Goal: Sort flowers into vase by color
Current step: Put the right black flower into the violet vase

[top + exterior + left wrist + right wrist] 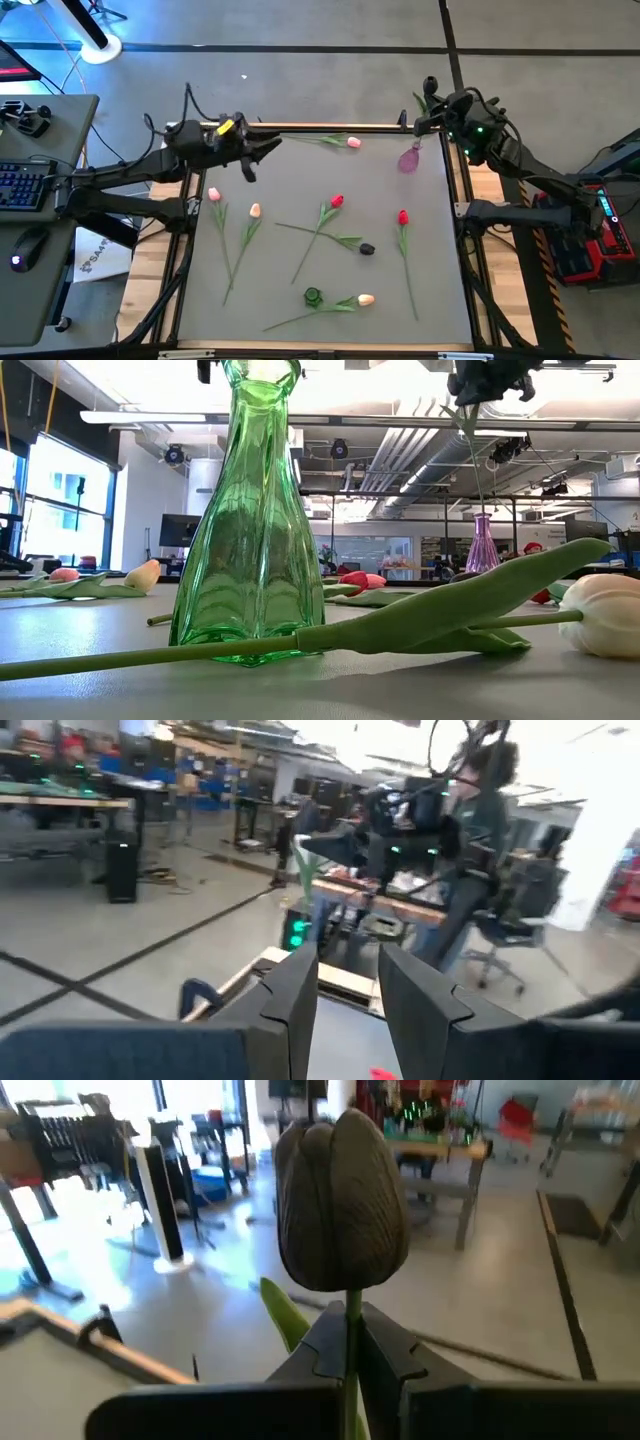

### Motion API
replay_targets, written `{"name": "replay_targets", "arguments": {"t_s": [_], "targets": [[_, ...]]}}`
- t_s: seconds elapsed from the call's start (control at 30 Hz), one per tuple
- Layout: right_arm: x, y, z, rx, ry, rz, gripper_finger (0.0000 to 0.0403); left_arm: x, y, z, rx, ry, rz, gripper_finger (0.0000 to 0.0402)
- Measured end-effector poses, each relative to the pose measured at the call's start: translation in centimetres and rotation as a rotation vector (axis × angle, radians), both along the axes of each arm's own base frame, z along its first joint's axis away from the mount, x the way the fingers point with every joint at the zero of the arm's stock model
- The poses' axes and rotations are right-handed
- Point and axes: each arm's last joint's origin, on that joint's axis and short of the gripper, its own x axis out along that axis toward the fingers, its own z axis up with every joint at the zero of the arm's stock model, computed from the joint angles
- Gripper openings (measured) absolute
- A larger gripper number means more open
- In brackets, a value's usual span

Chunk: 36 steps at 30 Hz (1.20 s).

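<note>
The near-black tulip's leaves (465,423) are far above the purple vase's opening (482,516), so next my right gripper moves the tulip's stem further down into the vase before it opens.
My right gripper (432,112) is high over the table's far right corner, shut on a near-black tulip (340,1200). Its stem (472,455) hangs down toward the purple vase (408,160). My left gripper (262,158) hovers open over the far left part of the table and touches nothing (350,990). A green vase (313,296) stands near the table's near edge. Lying flat on the table are pink (353,142), pink (213,195), cream (255,210), red (336,201), red (403,217), near-black (367,249) and cream (365,298) tulips. My right gripper pinches the near-black tulip's stem (352,1315) between its two fingers, just below the head. The fingers come roughly level from the table's right side and lie across the stem. The tulip is lifted clear and upright, head above the fingers, with its lower end at the purple vase's mouth (482,517); whether it is inside, I cannot tell.
A metal bar (320,127) runs along the table's far edge between the arms. The loose tulips cover the middle of the table. In the low view the green vase (250,510) stands close in front, and a cream tulip (600,615) lies flat beside it.
</note>
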Motion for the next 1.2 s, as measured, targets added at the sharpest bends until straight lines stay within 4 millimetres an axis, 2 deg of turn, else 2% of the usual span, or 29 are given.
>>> {"name": "replay_targets", "arguments": {"t_s": [0.2, 0.47, 0.63, 0.87, 1.2], "targets": [[0.4, -0.4, -1.4, 0.092, 0.066, -0.055, 0.0000, -0.5, 0.8, 2.6, 0.076, -0.056, 0.081, 0.0114], [0.5, -0.6, -1.7, 0.123, 0.007, -0.123, 0.0000, -0.9, 1.4, 2.8, 0.043, -0.074, 0.070, 0.0167], [0.6, -0.6, -1.7, 0.133, -0.001, -0.096, 0.0000, -0.6, 1.4, 2.4, 0.055, -0.032, 0.062, 0.0203], [1.0, 0.2, -1.6, 0.130, 0.048, 0.095, 0.0000, -0.6, 1.4, 2.3, 0.139, 0.017, 0.072, 0.0207], [-1.2, 1.0, -0.8, 0.101, 0.015, -0.030, 0.0000, -0.6, 1.4, 2.2, 0.114, 0.018, 0.072, 0.0206]]}}
